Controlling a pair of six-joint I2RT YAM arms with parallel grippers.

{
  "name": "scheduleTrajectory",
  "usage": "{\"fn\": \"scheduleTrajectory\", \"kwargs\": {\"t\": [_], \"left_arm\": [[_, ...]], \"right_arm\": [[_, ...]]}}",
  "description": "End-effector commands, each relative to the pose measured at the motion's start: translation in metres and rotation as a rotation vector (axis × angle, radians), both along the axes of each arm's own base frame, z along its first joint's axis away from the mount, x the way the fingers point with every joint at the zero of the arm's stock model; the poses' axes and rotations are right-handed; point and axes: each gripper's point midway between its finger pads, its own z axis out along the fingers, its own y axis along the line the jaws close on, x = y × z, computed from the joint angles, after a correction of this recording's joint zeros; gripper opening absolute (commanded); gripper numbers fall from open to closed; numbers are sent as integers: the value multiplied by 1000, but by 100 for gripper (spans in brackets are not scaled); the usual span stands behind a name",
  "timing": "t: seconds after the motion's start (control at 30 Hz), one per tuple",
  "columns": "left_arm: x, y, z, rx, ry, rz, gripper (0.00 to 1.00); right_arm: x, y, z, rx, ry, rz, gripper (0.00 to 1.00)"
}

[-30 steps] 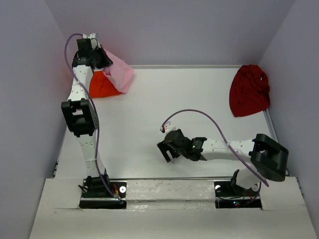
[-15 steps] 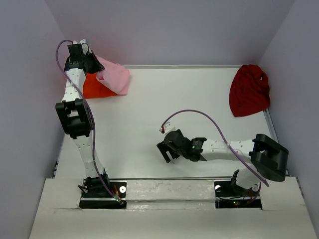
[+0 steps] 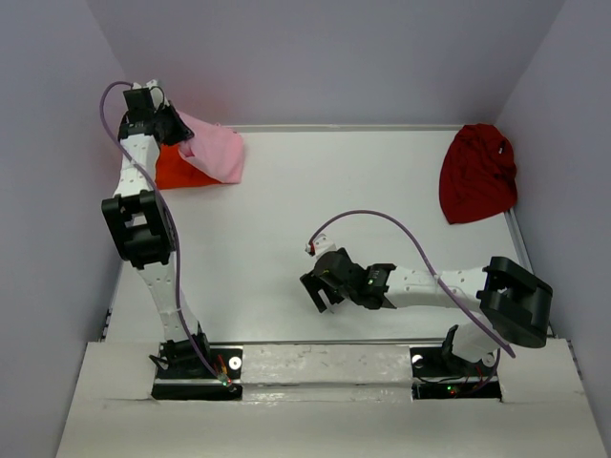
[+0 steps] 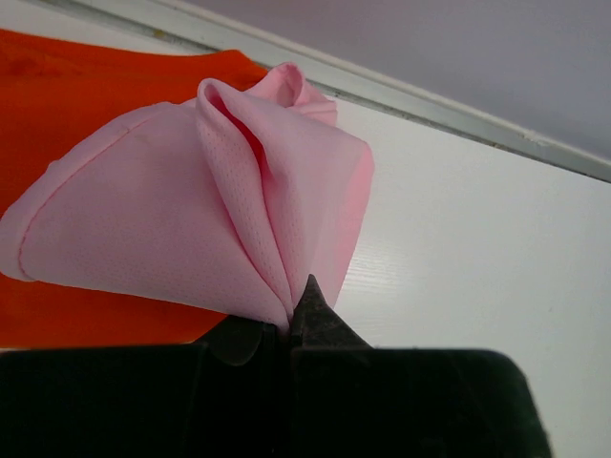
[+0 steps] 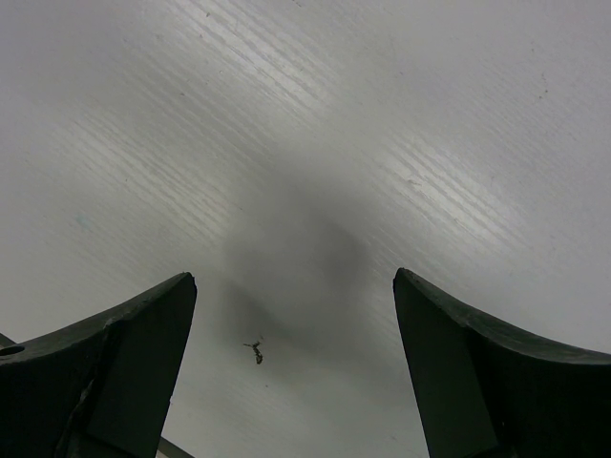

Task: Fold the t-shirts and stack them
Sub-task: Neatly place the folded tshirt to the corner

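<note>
My left gripper keeps pulling the light pink t-shirt [image 3: 223, 157], which hangs past the bright orange t-shirt's edge [image 3: 181, 174], toward the corner until that orange edge shows.
My left gripper [image 3: 177, 127] is at the far left corner, shut on a bunched edge of the light pink t-shirt [image 3: 215, 153]. The pink shirt drapes partly over the bright orange t-shirt [image 3: 174, 170], which lies flat on the table. In the left wrist view my left gripper [image 4: 289, 320] pinches the pink t-shirt [image 4: 172, 229] above the orange t-shirt [image 4: 86, 86]. The dark red t-shirt [image 3: 477, 174] lies crumpled at the far right. My right gripper [image 3: 323, 291] is open and empty just above the bare table, and so it shows in the right wrist view [image 5: 296, 363].
The white table [image 3: 334, 210] is boxed in by grey walls on the left, back and right. A purple cable [image 3: 382, 224] loops above my right arm. A small dark speck [image 5: 256, 351] lies on the table between my right fingers.
My left gripper has carried the pink t-shirt further to the left and slightly to the front, and the shirt has settled lower over the orange one. The right arm has not moved.
</note>
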Motion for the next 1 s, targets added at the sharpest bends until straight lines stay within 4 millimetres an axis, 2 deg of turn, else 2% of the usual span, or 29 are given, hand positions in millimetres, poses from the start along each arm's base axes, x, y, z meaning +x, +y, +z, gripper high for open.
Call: {"fn": "scheduleTrajectory", "kwargs": {"t": [0.0, 0.2, 0.33, 0.47, 0.67, 0.77, 0.87, 0.93, 0.97], "left_arm": [[-7, 20, 22, 55, -50, 48, 0], [-5, 29, 16, 76, -36, 73, 0], [-7, 42, 12, 63, -27, 92, 0], [-10, 63, 6, 55, -15, 130, 0], [-8, 78, -4, 57, 2, 160, 0], [-5, 81, -6, 66, 4, 164, 0], [-1, 78, -21, 43, 28, 150, 0], [0, 78, -25, 34, 32, 144, 4], [1, 77, -28, 30, 36, 140, 12]], "right_arm": [[4, 15, 14, 52, -33, 10, 89], [5, 14, 13, 48, -35, 9, 89], [5, 14, 11, 41, -32, 7, 89], [4, 13, 10, 39, -30, 8, 89], [5, 11, 10, 23, -41, 14, 89], [5, 10, 10, 16, -43, 20, 89], [7, 11, 13, 17, -50, 22, 89], [8, 12, 11, 8, -51, 25, 89], [8, 13, 11, 8, -50, 27, 89]]}}
